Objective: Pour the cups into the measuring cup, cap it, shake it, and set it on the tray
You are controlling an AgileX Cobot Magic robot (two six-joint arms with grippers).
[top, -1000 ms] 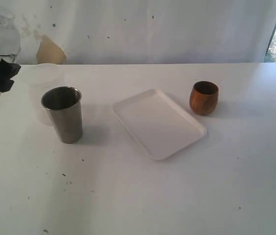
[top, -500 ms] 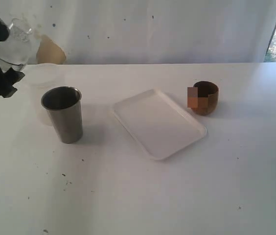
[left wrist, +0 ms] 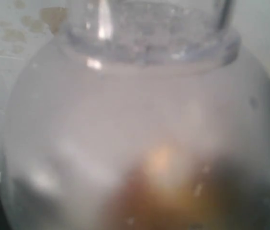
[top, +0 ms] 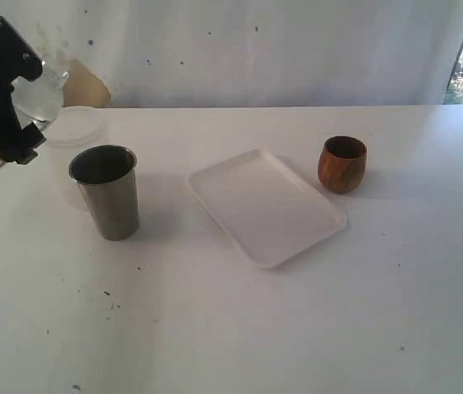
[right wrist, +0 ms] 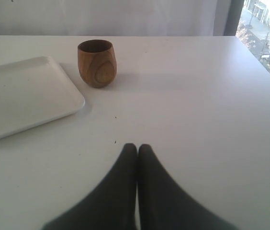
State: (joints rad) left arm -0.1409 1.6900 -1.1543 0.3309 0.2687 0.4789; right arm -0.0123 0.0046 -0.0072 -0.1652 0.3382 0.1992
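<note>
The clear cup is low next to the frosted white tub's rim (top: 53, 125), with the cup's opening facing up. Next, my left gripper lifts the cup first and then tips it into the tub (top: 80, 125).
My left gripper (top: 3, 94) is shut on the clear measuring cup (top: 41, 97) at the far left, above the table. The cup is tilted, and brownish colours show through its clear wall. It fills the left wrist view as a blurred clear body (left wrist: 140, 134), hiding the fingers. The steel tumbler (top: 107, 193) stands upright just right of it. The white tray (top: 264, 205) lies in the middle, also seen at an edge (right wrist: 25, 96). The wooden cup (top: 342, 164) stands upright to the tray's right (right wrist: 96, 62). My right gripper (right wrist: 137, 146) is shut on nothing, low over the table short of the wooden cup.
A frosted white tub (top: 71, 127) sits behind the steel tumbler, close to the held cup. A white wall with a tan stain (top: 84, 86) closes off the back. Bare white tabletop (top: 256, 328) stretches across the front.
The left gripper has come down and swung right with the measuring cup, which went from nearly upright to tilted. The tumbler, tray, wooden cup and right gripper have not moved.
</note>
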